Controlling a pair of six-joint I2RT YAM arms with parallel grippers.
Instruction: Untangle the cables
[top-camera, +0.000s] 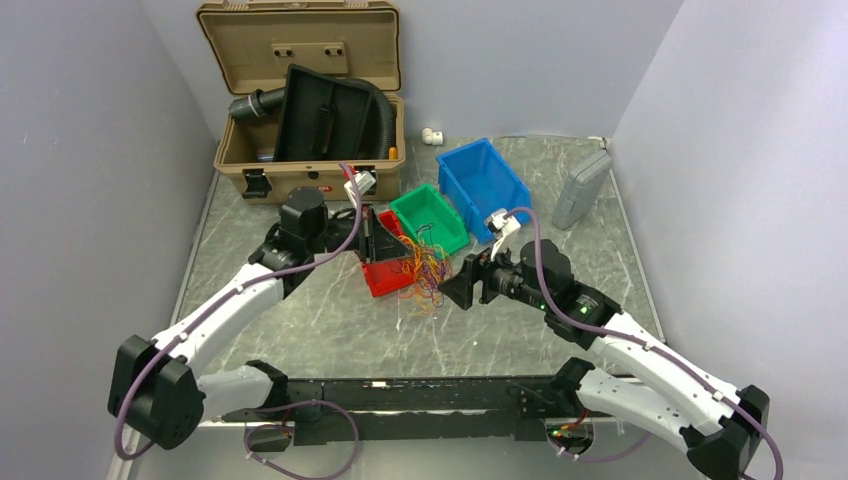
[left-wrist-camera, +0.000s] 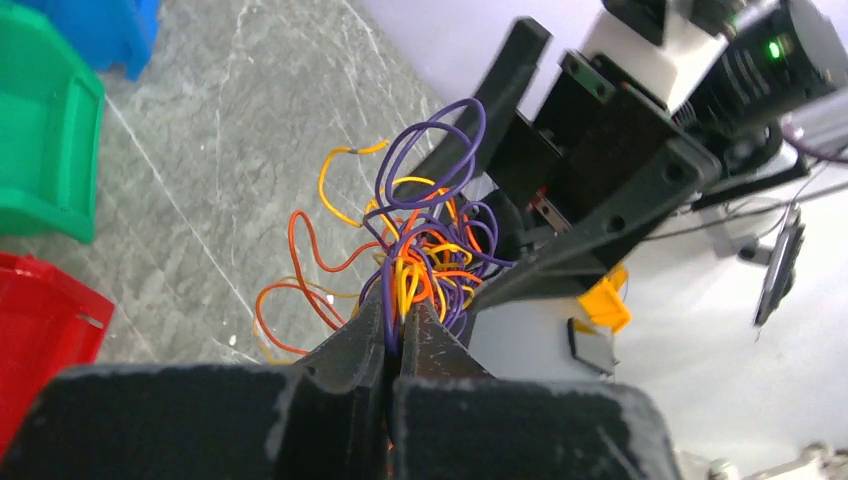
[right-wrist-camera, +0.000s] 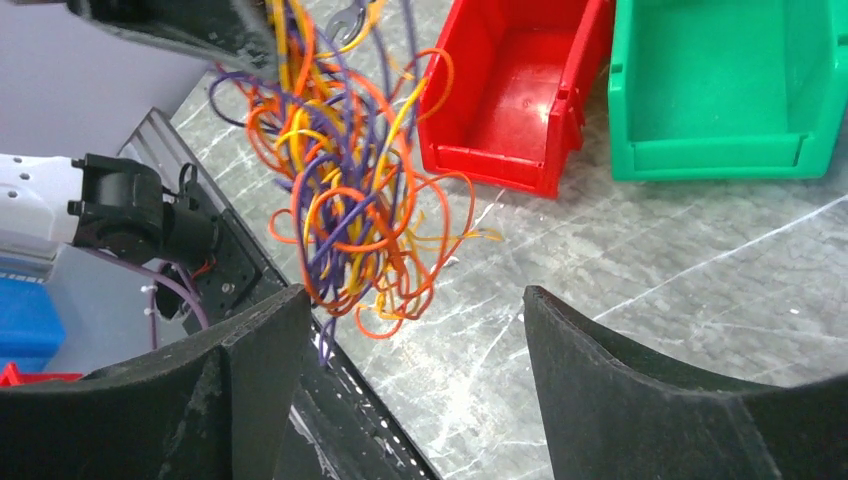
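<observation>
Purple and yellow cables (left-wrist-camera: 395, 287) are pinched together in my left gripper, so next my right gripper grabs the hanging cables (top-camera: 431, 272) before my left gripper pulls out yellow cables.
The cables (top-camera: 425, 265) are a tangled bunch of thin orange, yellow and purple wires hanging above the table in front of the red bin. My left gripper (top-camera: 385, 238) holds the bunch from above. In the left wrist view its jaws (left-wrist-camera: 397, 315) are pressed together with purple and yellow strands of the cables (left-wrist-camera: 430, 240) pinched between them. My right gripper (top-camera: 452, 283) is just right of the bunch. In the right wrist view it (right-wrist-camera: 415, 300) stands wide open, and the cables (right-wrist-camera: 350, 190) dangle ahead of its left finger without touching either finger.
A red bin (top-camera: 385, 270), a green bin (top-camera: 430, 215) and a blue bin (top-camera: 483, 185) stand in a row behind the cables. An open tan case (top-camera: 300, 100) with a black hose sits at the back left. A grey box (top-camera: 580, 190) lies at the back right.
</observation>
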